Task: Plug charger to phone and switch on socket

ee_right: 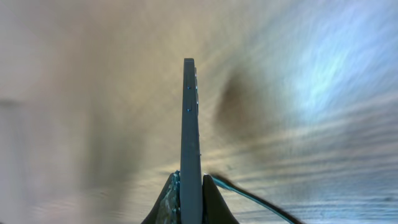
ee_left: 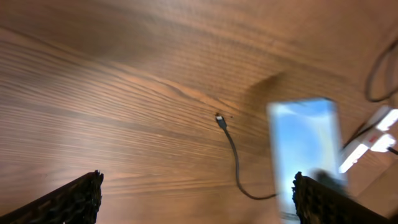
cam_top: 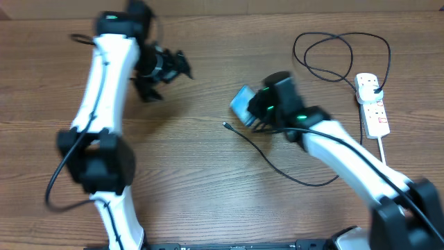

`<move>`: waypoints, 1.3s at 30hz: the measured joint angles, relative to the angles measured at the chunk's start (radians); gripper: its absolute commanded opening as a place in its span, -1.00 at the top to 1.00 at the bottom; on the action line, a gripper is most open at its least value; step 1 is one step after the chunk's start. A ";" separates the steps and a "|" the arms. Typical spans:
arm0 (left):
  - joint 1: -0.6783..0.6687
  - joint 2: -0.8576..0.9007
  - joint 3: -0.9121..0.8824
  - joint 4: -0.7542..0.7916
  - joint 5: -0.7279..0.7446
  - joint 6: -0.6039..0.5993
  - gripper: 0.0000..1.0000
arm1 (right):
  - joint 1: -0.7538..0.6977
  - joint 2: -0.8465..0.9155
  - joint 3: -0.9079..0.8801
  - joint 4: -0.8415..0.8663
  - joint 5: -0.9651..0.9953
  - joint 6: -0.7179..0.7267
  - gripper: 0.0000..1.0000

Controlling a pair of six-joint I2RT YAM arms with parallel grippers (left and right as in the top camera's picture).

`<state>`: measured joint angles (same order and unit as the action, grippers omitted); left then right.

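Next, my left gripper takes the phone's loose end [cam_top: 241,102] before my right gripper picks up the cable, because the phone fills my right gripper beside the charger cable [cam_top: 228,127].
My right gripper [cam_top: 255,111] is shut on the phone [cam_top: 241,104] and holds it tilted above the table; in the right wrist view the phone [ee_right: 189,124] stands edge-on between the fingers [ee_right: 190,186]. The phone's lit screen shows in the left wrist view [ee_left: 308,149]. The charger cable [cam_top: 277,167] lies on the table, its small plug tip [cam_top: 226,126] just left of the phone; the tip also shows in the left wrist view [ee_left: 218,117]. Its white plug [cam_top: 373,85] sits in the white socket strip [cam_top: 373,104] at the right. My left gripper [cam_top: 166,69] is open and empty, far left.
The cable makes a large loop [cam_top: 333,55] behind the socket at the back right. The socket's thick white cord [cam_top: 383,149] runs toward the front right, close to my right arm. Bare wooden table [cam_top: 208,194] lies between the arms.
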<state>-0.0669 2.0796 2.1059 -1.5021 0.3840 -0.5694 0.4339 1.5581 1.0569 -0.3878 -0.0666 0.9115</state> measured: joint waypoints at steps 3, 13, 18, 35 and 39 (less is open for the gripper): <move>0.034 -0.142 -0.086 0.069 -0.003 0.058 -1.00 | -0.074 -0.120 0.001 0.006 -0.041 -0.008 0.92; 0.018 -0.755 -0.922 0.937 0.233 0.044 -1.00 | -0.197 -0.216 -0.014 0.167 -0.360 0.006 0.93; 0.006 -0.853 -1.375 1.745 0.344 -0.255 -0.99 | -0.171 -0.205 -0.080 0.369 -0.478 0.095 0.93; -0.195 -0.395 -1.636 2.742 0.231 -0.906 -1.00 | -0.006 0.040 -0.267 0.815 -0.497 0.387 0.93; -0.195 -0.303 -1.606 2.879 0.223 -0.970 -1.00 | 0.010 0.051 -0.267 0.823 -0.488 0.397 0.93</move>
<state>-0.2623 1.7767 0.4999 1.3773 0.6071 -1.5391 0.4435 1.6093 0.7898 0.4351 -0.5549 1.3087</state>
